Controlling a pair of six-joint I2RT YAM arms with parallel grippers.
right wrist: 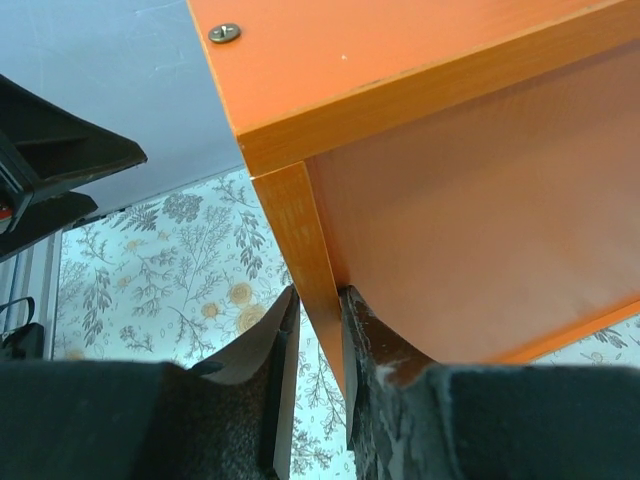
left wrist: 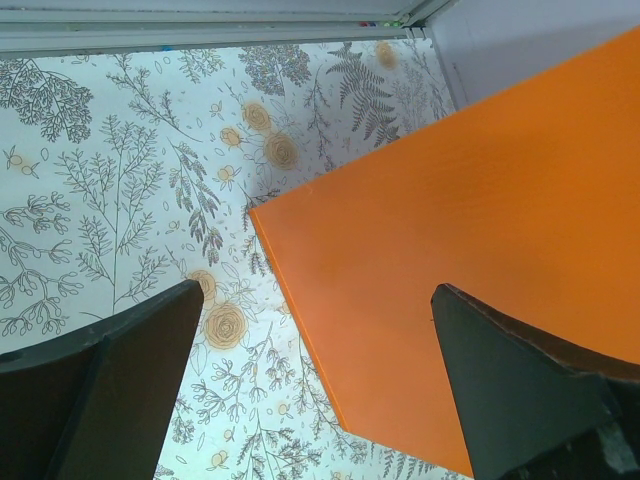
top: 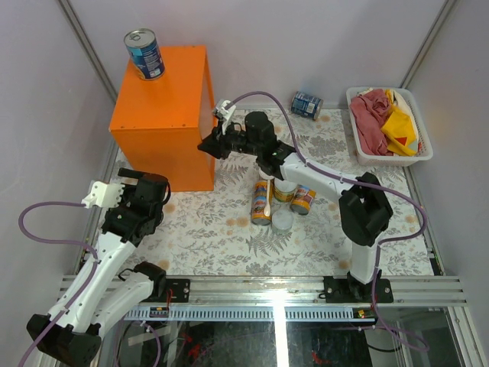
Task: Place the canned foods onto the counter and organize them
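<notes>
The counter's front edge point(top: 211, 174) is in my right gripper with open mat toward the yellow-orange cans point(top: 260, 205), so I should keep pulling until the counter stands next to them.
The counter point(top: 164, 115) is a bright orange box at the back left. One blue-labelled can point(top: 144, 53) stands on its top. A second blue can point(top: 306, 105) lies on its side at the back of the mat. A tall yellow-orange can point(top: 262, 202) lies on its side mid-table, and another point(top: 303, 199) lies beside it. Two pale-lidded cans point(top: 285, 189) point(top: 282, 222) stand close by. My right gripper point(top: 208, 145) point(right wrist: 318, 295) is closed narrowly around the counter's front edge panel point(right wrist: 300, 230). My left gripper point(top: 145, 180) point(left wrist: 318, 290) is open and empty beside the counter's near corner point(left wrist: 480, 250).
A white basket point(top: 390, 159) holding red and yellow cloths stands at the back right. The floral mat point(top: 221, 237) covers the table. Grey walls close in the back and sides. A metal rail runs along the near edge.
</notes>
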